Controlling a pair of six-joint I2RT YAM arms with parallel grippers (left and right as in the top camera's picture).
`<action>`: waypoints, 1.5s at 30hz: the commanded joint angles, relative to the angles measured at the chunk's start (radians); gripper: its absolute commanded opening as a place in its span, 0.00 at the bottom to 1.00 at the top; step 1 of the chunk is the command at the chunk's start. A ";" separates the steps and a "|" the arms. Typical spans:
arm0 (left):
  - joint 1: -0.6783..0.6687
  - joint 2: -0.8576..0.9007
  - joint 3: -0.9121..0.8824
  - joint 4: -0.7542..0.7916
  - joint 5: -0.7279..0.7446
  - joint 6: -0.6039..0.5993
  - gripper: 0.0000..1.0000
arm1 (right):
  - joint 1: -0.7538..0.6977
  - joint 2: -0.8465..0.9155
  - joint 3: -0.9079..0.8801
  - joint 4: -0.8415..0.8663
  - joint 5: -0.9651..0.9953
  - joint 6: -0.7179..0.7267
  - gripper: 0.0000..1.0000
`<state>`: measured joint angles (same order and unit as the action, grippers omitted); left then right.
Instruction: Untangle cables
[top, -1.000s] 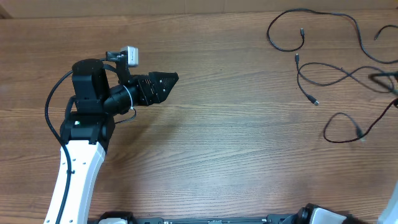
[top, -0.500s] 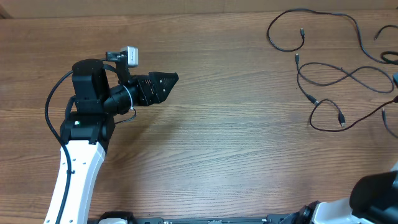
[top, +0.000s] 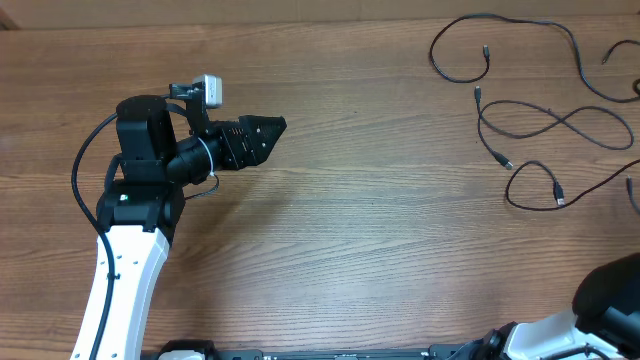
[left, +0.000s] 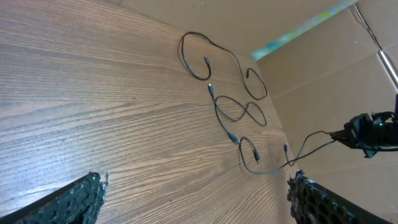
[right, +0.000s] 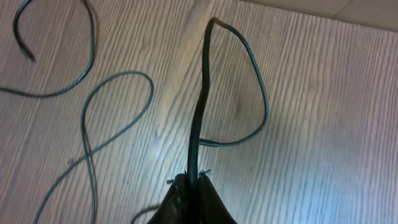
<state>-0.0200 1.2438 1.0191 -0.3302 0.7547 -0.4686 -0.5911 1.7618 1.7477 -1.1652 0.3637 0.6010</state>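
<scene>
The held piece of cable (top: 600, 184) runs clear of the looped cable, so the robot's right gripper should keep lowering it until it touches the open wood (top: 612, 204), then let go.
Several thin black cables (top: 433, 58) lie in loose loops and strands on the wooden table at the far right. They also show in the left wrist view (left: 211, 90). My right gripper (right: 194, 177) is shut on one cable strand (right: 200, 118), which rises from the jaws and bends into a loop on the wood. The left wrist view shows that gripper (left: 345, 134) holding the strand up off the table. My left gripper (left: 196, 193) hovers far to the left of the cables (top: 275, 128), open, with nothing between its fingers (left: 81, 193).
The right arm's body (top: 612, 290) fills the lower right corner of the overhead view. A brown cardboard wall (left: 323, 68) stands beyond the cables. Bare wood table (top: 380, 230) lies between the two arms.
The lower right cable loop has been dragged left and up, then settled. The right arm has swung into the overhead view's lower right corner. The left arm has not moved.
</scene>
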 joint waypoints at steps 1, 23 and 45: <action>0.000 0.005 0.018 -0.003 -0.006 0.020 0.97 | -0.037 0.041 -0.008 0.018 0.000 -0.004 0.04; 0.000 0.005 0.018 -0.002 -0.006 0.020 0.97 | -0.059 0.234 -0.042 0.077 -0.031 -0.004 0.07; 0.000 0.005 0.018 -0.002 -0.006 0.020 0.98 | -0.059 0.359 -0.073 0.100 -0.194 -0.111 0.71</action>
<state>-0.0200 1.2438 1.0191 -0.3328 0.7513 -0.4686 -0.6521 2.1147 1.6814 -1.0775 0.2234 0.5701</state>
